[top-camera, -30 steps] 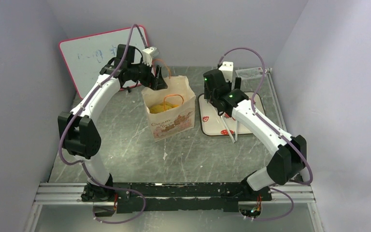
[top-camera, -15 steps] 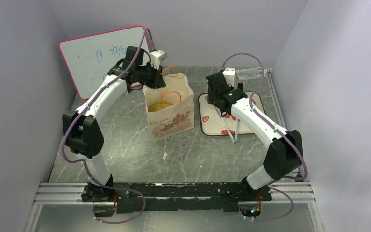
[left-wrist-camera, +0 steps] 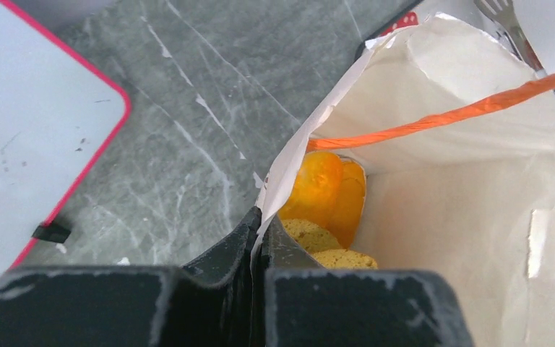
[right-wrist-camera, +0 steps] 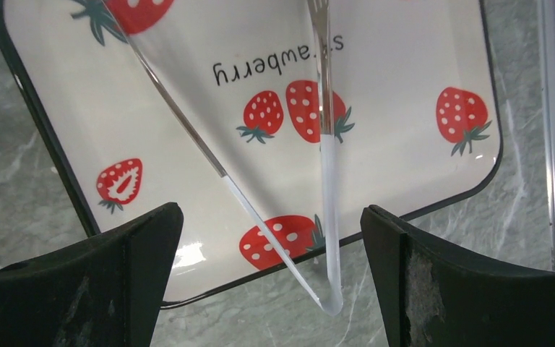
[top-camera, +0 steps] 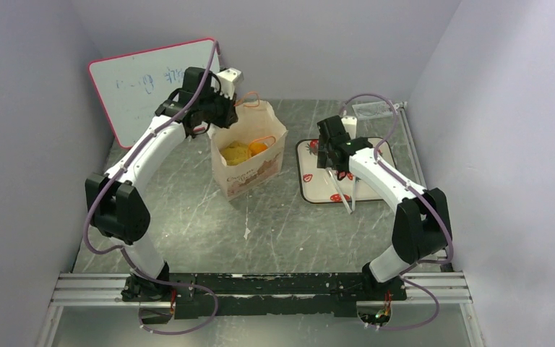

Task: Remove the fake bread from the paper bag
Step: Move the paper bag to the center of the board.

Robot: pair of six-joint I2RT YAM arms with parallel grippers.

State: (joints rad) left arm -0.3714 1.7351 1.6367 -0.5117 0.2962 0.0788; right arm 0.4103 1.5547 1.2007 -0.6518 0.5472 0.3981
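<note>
The free arm (top-camera: 354, 192) of the metal tongs will come along, still spread, when I carry the tongs by the other arm, because the tongs' arms join at a bend (top-camera: 351, 211).
The pale paper bag (top-camera: 251, 172) stands mid-table with its mouth open and an orange cord handle (left-wrist-camera: 441, 116) across it. Fake bread lies at its bottom: an orange roll (left-wrist-camera: 323, 189) and yellow speckled pieces (left-wrist-camera: 312, 236), also showing as fake bread (top-camera: 240, 152) from above. My left gripper (top-camera: 215, 121) is shut on the bag's back-left rim, and the paper edge runs between its fingertips (left-wrist-camera: 240, 233). My right gripper (right-wrist-camera: 271, 217) hangs open over the near edge of the strawberry tray (right-wrist-camera: 405, 72), holding nothing.
Metal tongs (right-wrist-camera: 327, 181) lie on the tray (top-camera: 380, 155), their bend past its near edge. A pink-framed whiteboard (top-camera: 141, 83) leans against the back-left wall, close behind the left arm. A clear plastic piece (top-camera: 372, 109) sits at the back right.
My left gripper went from open to shut on the bag's rim and drew the bag's top toward the back left, tilting it. The right arm lowered toward the tray.
</note>
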